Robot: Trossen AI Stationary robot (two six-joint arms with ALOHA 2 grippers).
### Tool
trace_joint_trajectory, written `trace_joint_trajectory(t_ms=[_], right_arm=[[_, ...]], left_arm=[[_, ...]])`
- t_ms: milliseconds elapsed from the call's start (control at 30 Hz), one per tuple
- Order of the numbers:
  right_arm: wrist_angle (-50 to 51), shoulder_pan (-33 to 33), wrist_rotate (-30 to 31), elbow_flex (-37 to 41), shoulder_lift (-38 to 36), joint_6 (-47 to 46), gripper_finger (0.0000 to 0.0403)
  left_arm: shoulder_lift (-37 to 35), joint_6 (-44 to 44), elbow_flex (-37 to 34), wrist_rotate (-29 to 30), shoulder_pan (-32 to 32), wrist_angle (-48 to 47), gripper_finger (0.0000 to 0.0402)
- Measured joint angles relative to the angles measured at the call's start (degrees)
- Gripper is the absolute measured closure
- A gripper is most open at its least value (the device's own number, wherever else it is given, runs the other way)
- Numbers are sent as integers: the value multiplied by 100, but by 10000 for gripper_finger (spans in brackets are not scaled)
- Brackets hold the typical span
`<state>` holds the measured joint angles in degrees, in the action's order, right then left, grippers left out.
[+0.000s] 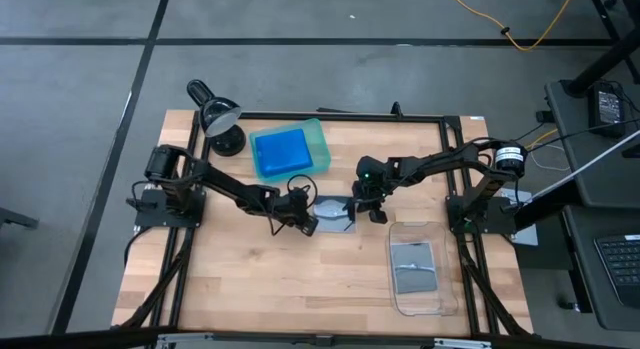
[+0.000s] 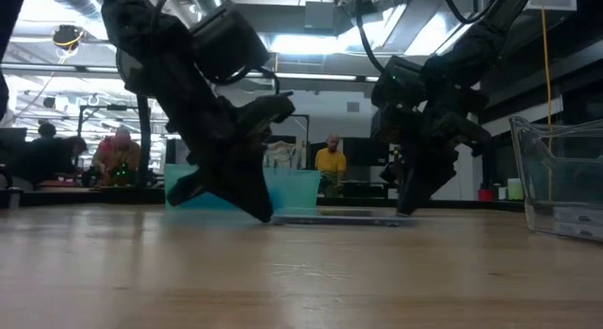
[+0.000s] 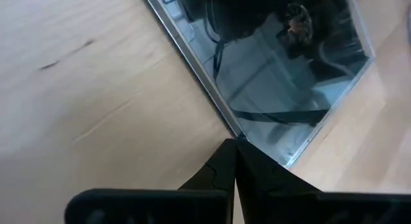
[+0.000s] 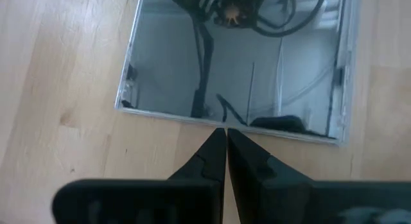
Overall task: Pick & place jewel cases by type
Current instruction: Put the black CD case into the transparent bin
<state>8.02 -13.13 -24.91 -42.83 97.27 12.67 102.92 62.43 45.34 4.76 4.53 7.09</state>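
Note:
I should back off, open my left gripper and tip the case up from its edge's middle, because my left gripper is closed at the flat jewel case's corner.
A grey-clear square jewel case lies flat on the wooden table, between my two grippers. My left gripper is shut, its tips down at the case's near-left corner. My right gripper is shut too, its tips at the case's right edge. Bright blue jewel cases lie stacked in the translucent green tray at the far left. Another grey-clear case lies in the clear plastic tray at the near right. My left gripper has its shut fingertips against the case's corner, slanting down from the table's left. The case lies flat on the table. My right gripper has its shut fingertips against the middle of the case's right edge, slanting down from the table's right.
A black desk lamp stands at the far left corner, next to the green tray. Bare wood stretches along the table's near side. In the low view, people sit in the room beyond the table.

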Motion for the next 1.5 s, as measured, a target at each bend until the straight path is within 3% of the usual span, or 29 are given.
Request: trace_joint_trajectory(t_ms=[233, 733, 933, 1500], right_arm=[[131, 0, 17, 2, 0, 2, 382], [104, 2, -20, 0, -2, 140, 382], [91, 2, -17, 0, -2, 157, 382], [152, 4, 310, -7, -7, 153, 382]], left_arm=[[79, -82, -2, -92, -124, 308, 400], [-659, 85, -7, 27, -402, -606, 398], [-731, 27, -7, -502, -665, -507, 392], [-681, -91, -7, -685, -931, -470, 229]])
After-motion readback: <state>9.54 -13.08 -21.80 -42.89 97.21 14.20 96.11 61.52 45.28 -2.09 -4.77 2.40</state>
